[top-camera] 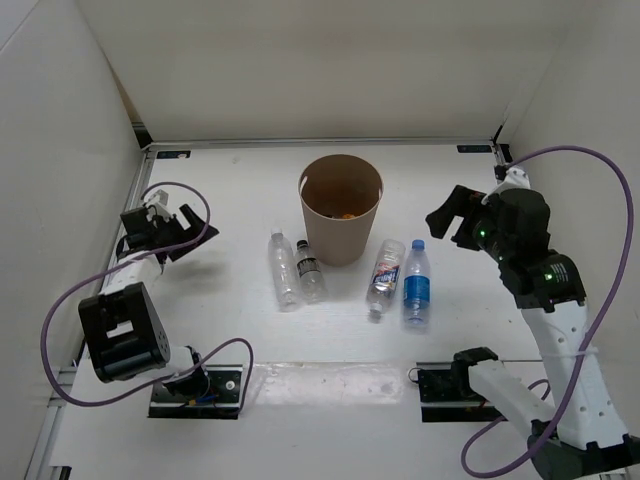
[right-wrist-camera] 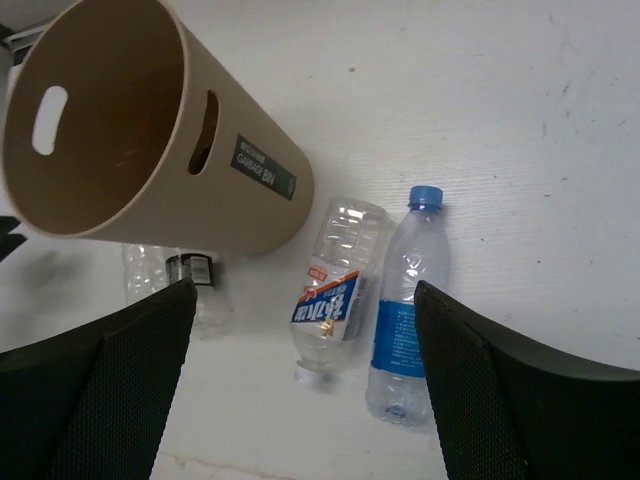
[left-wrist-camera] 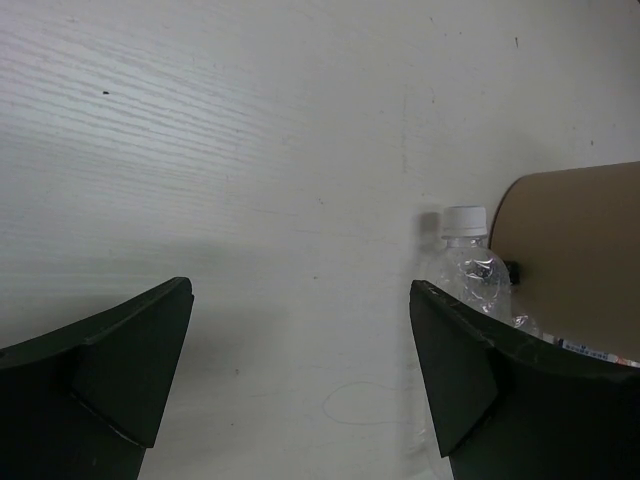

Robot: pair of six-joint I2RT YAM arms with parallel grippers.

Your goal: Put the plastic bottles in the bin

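The blue-capped bottle's neck (top-camera: 418, 251) is free of its neighbour. My right gripper keeps going down and closes across the clear part (top-camera: 417, 264) below the bottle's cap.
The tan bin (top-camera: 340, 205) stands upright at the table's middle. Four clear plastic bottles lie on the table in front of it. A plain white-capped bottle (top-camera: 283, 268) and a black-capped bottle (top-camera: 309, 270) lie left of the bin. A bottle with a blue and orange label (top-camera: 385, 276) and a blue-capped, blue-labelled bottle (top-camera: 417, 283) lie right. My left gripper (top-camera: 190, 232) is open and empty, left of the bottles. My right gripper (top-camera: 447, 215) is open and empty, above and right of the blue-capped bottle (right-wrist-camera: 405, 320).
White walls close in the table on the left, back and right. In the left wrist view the plain white-capped bottle (left-wrist-camera: 470, 262) and the bin (left-wrist-camera: 580, 260) show past my right finger (left-wrist-camera: 480, 370). Purple cables loop beside both arms.
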